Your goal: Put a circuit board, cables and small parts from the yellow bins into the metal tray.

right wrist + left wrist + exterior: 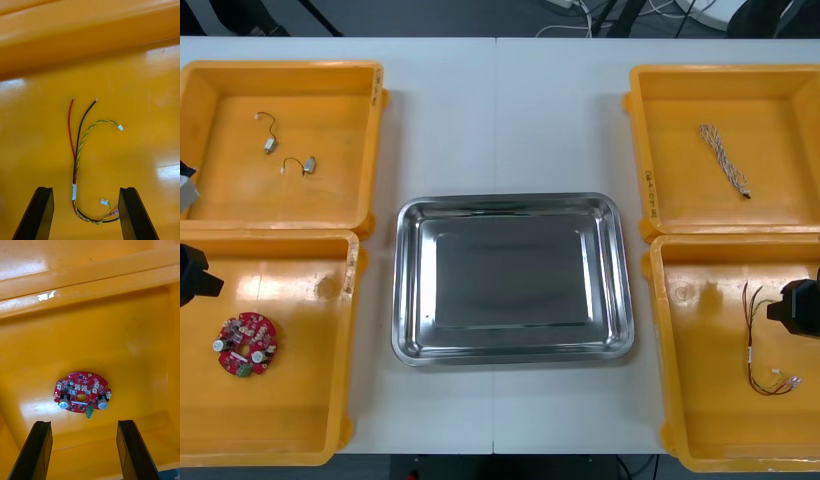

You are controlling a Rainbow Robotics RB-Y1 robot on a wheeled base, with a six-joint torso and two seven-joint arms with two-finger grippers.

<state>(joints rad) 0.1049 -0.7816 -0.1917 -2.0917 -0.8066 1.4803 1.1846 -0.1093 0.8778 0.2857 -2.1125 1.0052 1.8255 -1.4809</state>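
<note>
A white band [74,192] holds the cable's wires together, so the red and black cable [752,375] will come up in one piece, still hooked, when the robot lifts it.
A round red circuit board [247,345] lies in the near left yellow bin [290,410]. My left gripper [192,275] hovers over that bin's left edge. In the left wrist view it [84,423] is open, and the board [81,392] lies just beyond its fingers. A red, black and yellow cable [760,350] lies in the near right bin [710,400]. My right gripper [798,308] hangs over it. In the right wrist view it [86,191] is open, with the cable [78,150] running between and beyond its fingers. The metal tray [510,202] sits bare in the middle.
The far left bin [330,120] holds two small metal parts [270,145] [308,166] with wire tails. The far right bin [680,170] holds a twisted cable [725,160]. Bare table surrounds the tray.
</note>
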